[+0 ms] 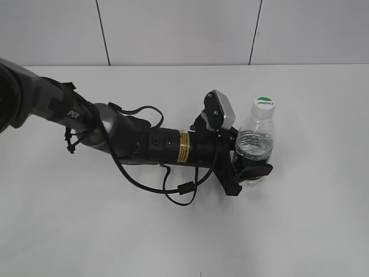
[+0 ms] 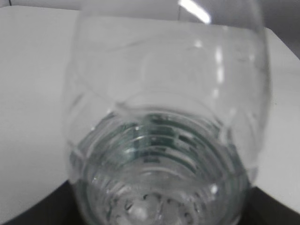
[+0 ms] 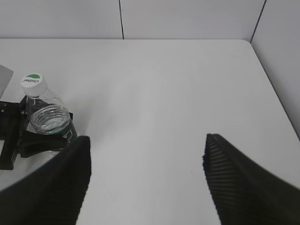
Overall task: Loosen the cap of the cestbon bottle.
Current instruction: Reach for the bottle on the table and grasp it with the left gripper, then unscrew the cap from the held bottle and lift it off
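Observation:
The cestbon bottle [image 1: 255,141] will stay upright and keep still when I turn its cap, since my left gripper's black fingers [image 1: 252,169] are gripping its lower body.
The cestbon bottle [image 1: 255,141] stands upright on the white table, clear with no label and with water inside. Its cap [image 1: 265,105], white with a green top, sits on the neck. My left gripper [image 1: 256,157] reaches in from the left and is shut on the bottle's lower body, one black finger [image 1: 253,173] in front and the other behind it. In the left wrist view the bottle [image 2: 164,117] fills the frame between the jaws. The right wrist view shows the bottle [image 3: 47,117] and cap [image 3: 33,82] at far left. My right gripper [image 3: 147,154] hangs open above bare table, well to the bottle's right.
The white table [image 1: 317,231] runs back to a pale panelled wall [image 1: 173,29]. The left arm and its looping black cable [image 1: 173,190] lie across the left and middle of the table. The table's right edge [image 3: 276,89] shows in the right wrist view.

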Tool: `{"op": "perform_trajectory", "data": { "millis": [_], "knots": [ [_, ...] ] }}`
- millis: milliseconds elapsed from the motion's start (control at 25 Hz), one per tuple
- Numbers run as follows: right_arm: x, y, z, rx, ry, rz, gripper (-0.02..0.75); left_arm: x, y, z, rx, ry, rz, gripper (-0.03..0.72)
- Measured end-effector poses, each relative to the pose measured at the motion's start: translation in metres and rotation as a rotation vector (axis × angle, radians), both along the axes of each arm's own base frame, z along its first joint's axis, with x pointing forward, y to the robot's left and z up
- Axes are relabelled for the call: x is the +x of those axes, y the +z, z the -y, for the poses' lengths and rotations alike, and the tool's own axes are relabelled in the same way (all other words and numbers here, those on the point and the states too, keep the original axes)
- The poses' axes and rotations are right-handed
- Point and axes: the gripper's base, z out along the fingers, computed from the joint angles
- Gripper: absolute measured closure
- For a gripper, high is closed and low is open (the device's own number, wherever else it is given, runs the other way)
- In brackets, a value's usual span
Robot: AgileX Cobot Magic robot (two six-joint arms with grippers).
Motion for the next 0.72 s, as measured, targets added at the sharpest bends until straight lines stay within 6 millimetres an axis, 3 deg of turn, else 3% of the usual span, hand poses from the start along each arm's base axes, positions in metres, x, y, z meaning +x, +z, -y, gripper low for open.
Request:
{"op": "perform_trajectory", "data": {
  "millis": [400,520,720],
  "knots": [
    [0.093,0.054,-0.012,-0.019,0.004,-0.285,0.182,0.000,0.000,0.000,0.000,0.000,0.000,0.278],
    [0.124,0.056,-0.016,-0.033,0.003,-0.402,0.182,0.000,0.000,0.000,0.000,0.000,0.000,0.279],
    [0.158,0.057,-0.020,-0.051,-0.001,-0.564,0.182,0.000,0.000,0.000,-0.001,0.000,0.000,0.279]
  ]
}}
